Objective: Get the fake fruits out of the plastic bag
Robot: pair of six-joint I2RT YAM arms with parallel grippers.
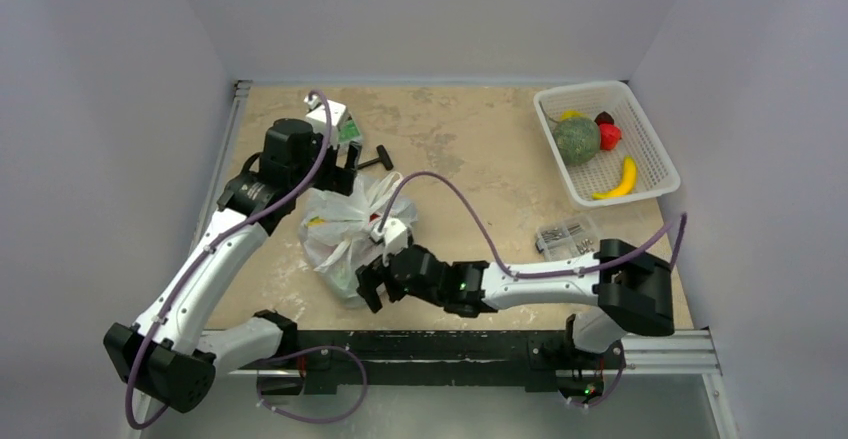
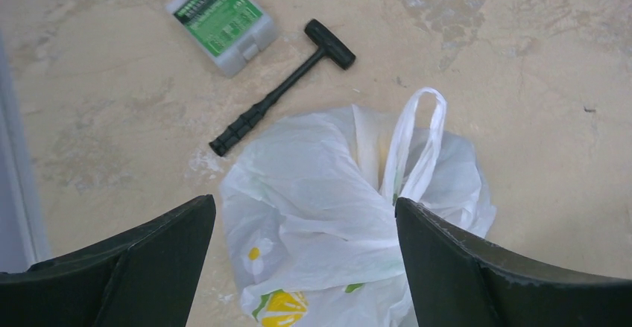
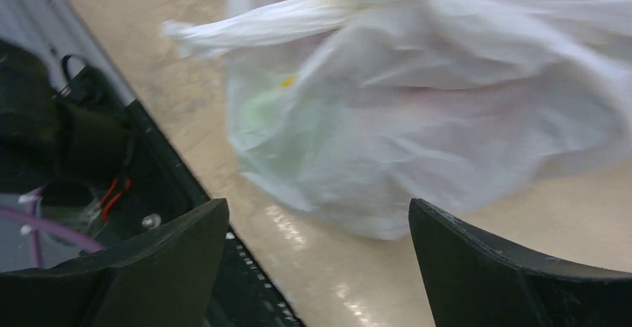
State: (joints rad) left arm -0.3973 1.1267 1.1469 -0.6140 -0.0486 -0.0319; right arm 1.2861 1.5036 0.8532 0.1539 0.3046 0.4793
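My left gripper should first take the bag's rim (image 1: pixel 348 207) across from my right gripper and pull the bag's opening open, because the plastic bag's folds (image 1: pixel 372 217) lie over that opening.
The white plastic bag (image 1: pixel 345 231) lies crumpled on the table between my two arms, its loop handles (image 2: pixel 417 144) up and yellow-green print (image 2: pixel 282 308) on its side. Some red fruit inside it shows through the opening. My left gripper (image 1: pixel 340 171) hovers over the bag's far side, open, with the bag (image 2: pixel 335 200) showing below and between its wide-apart fingers. My right gripper (image 1: pixel 370 284) is at the bag's near side, open, with only bare table between its fingers (image 3: pixel 477 267); the bag (image 3: pixel 417 118) lies just ahead of them. Fake fruits lie in the white basket (image 1: pixel 655 159): a green round one (image 1: pixel 577 141), a red one (image 1: pixel 608 137) and a banana (image 1: pixel 620 181).
A black hammer (image 2: pixel 283 89) and a grey case with a green label (image 2: pixel 222 20) lie beyond the bag at the back left. A clear box of screws (image 1: pixel 567 234) sits near the right arm's elbow. The black rail (image 3: pixel 246 282) at the table's near edge is close to my right gripper.
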